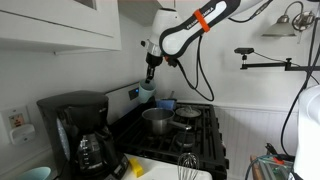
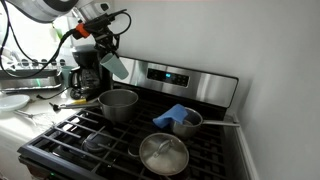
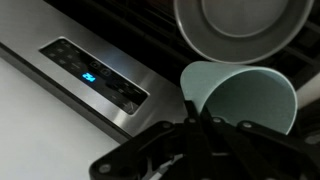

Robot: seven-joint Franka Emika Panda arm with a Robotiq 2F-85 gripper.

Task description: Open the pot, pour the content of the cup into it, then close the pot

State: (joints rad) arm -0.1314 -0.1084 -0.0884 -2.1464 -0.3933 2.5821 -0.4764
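My gripper has the cup's opening [image 2: 112,58] facing up toward it and the cup's base low, so I should swing it up until the opening tips over the pot [image 2: 118,98].
The silver pot stands open on a back burner of the stove in both exterior views [image 1: 157,121] [image 2: 118,103]; its rim also shows at the top of the wrist view [image 3: 240,25]. Its lid [image 2: 163,153] lies on a front burner, and it also shows in an exterior view [image 1: 187,118]. My gripper [image 1: 150,74] [image 2: 106,52] is shut on the pale blue-white cup [image 1: 147,91] [image 2: 116,66] and holds it tilted in the air, above and beside the pot near the stove's control panel. In the wrist view the fingers [image 3: 200,125] clamp the cup's wall [image 3: 240,95]; the cup's inside looks empty.
A small silver saucepan with a blue cloth [image 2: 183,119] [image 1: 167,103] sits on another burner. A black coffee maker [image 1: 80,130] stands on the counter beside the stove. A whisk [image 1: 187,160] and a yellow item [image 1: 133,167] lie near the stove's edge.
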